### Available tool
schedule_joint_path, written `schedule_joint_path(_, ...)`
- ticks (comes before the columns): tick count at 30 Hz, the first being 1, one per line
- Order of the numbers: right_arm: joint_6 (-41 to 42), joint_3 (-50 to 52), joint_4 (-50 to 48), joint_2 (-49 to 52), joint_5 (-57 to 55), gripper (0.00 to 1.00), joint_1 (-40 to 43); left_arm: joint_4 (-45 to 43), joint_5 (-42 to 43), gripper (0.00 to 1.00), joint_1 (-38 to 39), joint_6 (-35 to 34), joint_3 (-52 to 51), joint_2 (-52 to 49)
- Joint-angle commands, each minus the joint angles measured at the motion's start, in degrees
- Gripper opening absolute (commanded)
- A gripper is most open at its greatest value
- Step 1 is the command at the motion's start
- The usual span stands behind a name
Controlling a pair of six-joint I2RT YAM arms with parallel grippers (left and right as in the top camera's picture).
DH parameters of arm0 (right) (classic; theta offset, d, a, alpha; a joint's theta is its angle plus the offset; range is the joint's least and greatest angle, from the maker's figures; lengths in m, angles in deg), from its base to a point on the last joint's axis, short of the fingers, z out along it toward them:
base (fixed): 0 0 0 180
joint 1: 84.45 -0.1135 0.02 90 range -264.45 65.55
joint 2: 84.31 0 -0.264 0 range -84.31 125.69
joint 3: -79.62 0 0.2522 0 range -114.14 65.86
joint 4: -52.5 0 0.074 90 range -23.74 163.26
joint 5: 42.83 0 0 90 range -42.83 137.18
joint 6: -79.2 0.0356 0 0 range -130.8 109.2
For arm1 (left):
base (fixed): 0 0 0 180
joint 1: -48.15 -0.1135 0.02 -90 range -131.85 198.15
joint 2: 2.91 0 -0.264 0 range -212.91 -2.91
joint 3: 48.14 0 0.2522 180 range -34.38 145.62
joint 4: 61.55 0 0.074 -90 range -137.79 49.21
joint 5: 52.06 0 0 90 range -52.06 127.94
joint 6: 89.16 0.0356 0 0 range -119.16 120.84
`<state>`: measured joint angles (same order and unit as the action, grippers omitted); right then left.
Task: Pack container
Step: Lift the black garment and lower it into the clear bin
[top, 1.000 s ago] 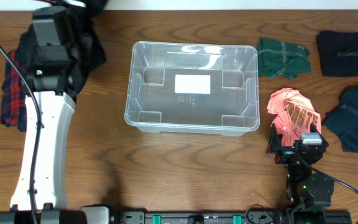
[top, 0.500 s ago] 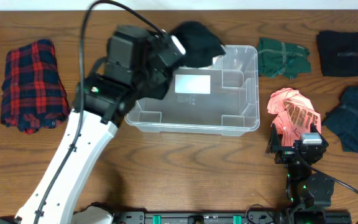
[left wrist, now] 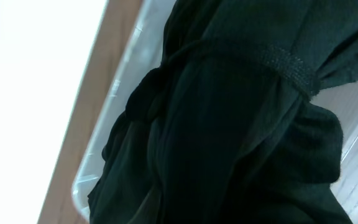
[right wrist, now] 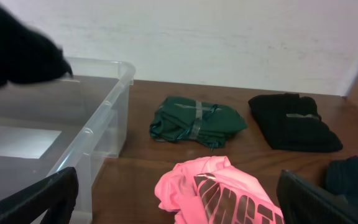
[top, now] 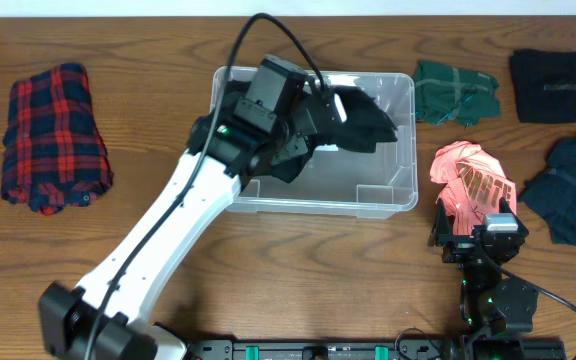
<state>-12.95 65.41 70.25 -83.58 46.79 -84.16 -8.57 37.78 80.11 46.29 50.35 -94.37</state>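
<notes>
I should go on lowering the black garment (top: 366, 122) with my left gripper until it touches the container's bottom (top: 340, 178) and then let go, because the garment hangs spread out over the clear container's open inside.
The clear container (top: 232, 190) sits at the table's middle and also shows in the right wrist view (right wrist: 98, 134). My left gripper (top: 336, 108) is over the container, shut on a black garment (top: 368, 122) that hangs into the container. In the left wrist view the black garment (left wrist: 229, 124) fills the frame and hides the fingers, with the container's rim (left wrist: 89, 174) behind it. My right gripper (top: 475, 225) is open and empty at the front right, just before a pink shirt (top: 468, 178), which also shows in the right wrist view (right wrist: 222, 190).
A red plaid shirt (top: 56, 135) lies at the far left. A green garment (top: 453, 92), a black folded garment (top: 548, 85) and a dark blue garment (top: 568, 185) lie right of the container. The green (right wrist: 194, 121) and black (right wrist: 291, 121) ones show in the right wrist view.
My left arm has swung from the far left across to the container, carrying the black garment, now over the container. The plaid shirt is uncovered. The right arm has not moved.
</notes>
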Motion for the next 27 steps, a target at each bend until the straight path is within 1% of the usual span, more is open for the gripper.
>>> schedule_joint_path(1,-0.7,0.13,0.17,-0.35,0.44,0.99,0.39,-1.42,-0.35,0.06,-0.22,2.4,1.09,-1.27)
schedule_joint_path(9,-0.7,0.13,0.17,-0.35,0.44,0.99,0.39,-5.31,-0.17,0.06,-0.11,3.04,1.09,-5.31)
schedule_joint_path(14,-0.7,0.13,0.17,-0.35,0.44,0.99,0.39,-5.7,2.49,0.06,-0.11,7.15,1.09,-6.93)
schedule_joint_path(18,-0.7,0.13,0.17,-0.35,0.44,0.99,0.39,-6.12,2.78,0.07,-0.11,7.45,1.09,-7.78)
schedule_joint_path(19,-0.7,0.13,0.17,-0.35,0.44,0.99,0.39,-6.16,2.78,0.17,-0.11,7.45,1.09,-7.78)
schedule_joint_path(20,-0.7,0.13,0.15,-0.35,0.44,0.98,0.39,-6.21,2.75,0.37,-0.11,7.45,1.11,-7.78)
schedule_joint_path(21,-0.7,0.13,0.17,-0.35,0.44,0.99,0.39,-6.21,2.75,0.51,-0.11,7.45,1.11,-7.78)
schedule_joint_path(23,-0.7,0.13,0.15,-0.35,0.44,0.99,0.39,-6.27,2.69,0.69,-0.11,7.45,1.11,-7.76)
schedule_joint_path(24,-0.7,0.13,0.17,-0.35,0.44,0.99,0.39,-6.32,2.51,0.71,-0.11,7.45,1.11,-7.76)
schedule_joint_path(27,-0.7,0.13,0.17,-0.35,0.44,0.99,0.39,-6.38,2.51,0.73,-0.11,7.45,1.11,-7.76)
